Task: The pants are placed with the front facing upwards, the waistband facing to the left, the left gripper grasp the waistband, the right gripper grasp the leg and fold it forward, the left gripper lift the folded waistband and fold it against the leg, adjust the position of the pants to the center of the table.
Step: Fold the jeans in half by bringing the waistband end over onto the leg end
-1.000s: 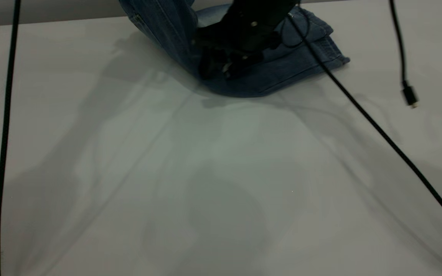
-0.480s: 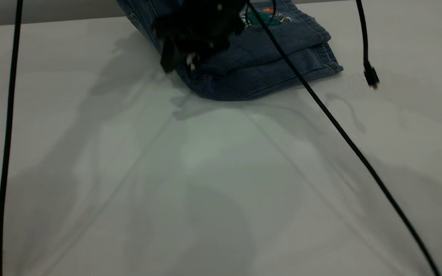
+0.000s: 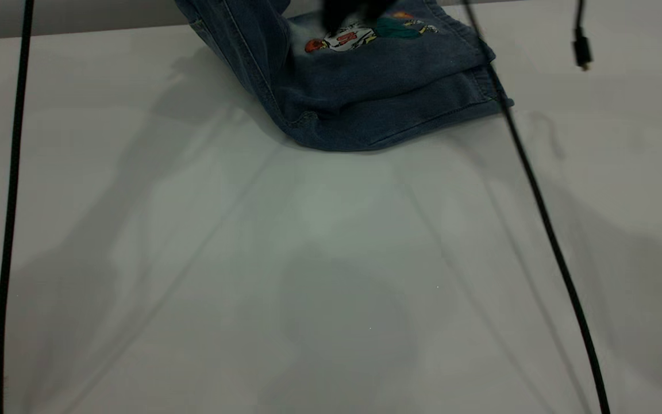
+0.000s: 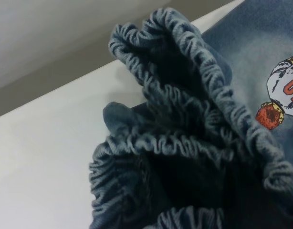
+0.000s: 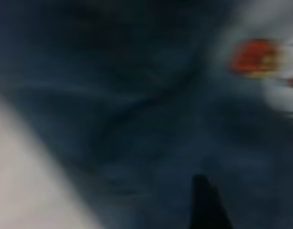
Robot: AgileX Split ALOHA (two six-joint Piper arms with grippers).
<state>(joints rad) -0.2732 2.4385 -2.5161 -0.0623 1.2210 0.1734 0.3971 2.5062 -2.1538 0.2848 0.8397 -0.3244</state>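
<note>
The print (image 3: pixel 399 29) where the waistband must land is under my right gripper, so I should move my right gripper back past the hem before I fold the waistband over.
The blue denim pants (image 3: pixel 365 98) lie folded at the far middle of the table (image 3: pixel 308 259). A colourful cartoon print (image 3: pixel 348 37) faces up on the top layer. The pants' left side rises steeply out of the exterior view. In the left wrist view the ruffled waistband (image 4: pixel 184 143) hangs bunched right at the left gripper, off the table, and the denim hides the jaws. The print (image 4: pixel 285 90) shows beyond it. The right gripper (image 3: pixel 354 11) is a blurred black shape at the top edge, just above the print. The right wrist view holds blurred denim (image 5: pixel 137 95) close below, with part of the print and some bare tabletop.
A black cable (image 3: pixel 543 218) runs from the pants' right hem down across the table's right half. Another cable (image 3: pixel 9 201) hangs along the left edge. A loose plug (image 3: pixel 581 49) dangles at the upper right. Bare tabletop fills the near half.
The right gripper has lifted off the folded pants and moved up to the top edge, uncovering the print. Its cable and the loose plug have swung to the right.
</note>
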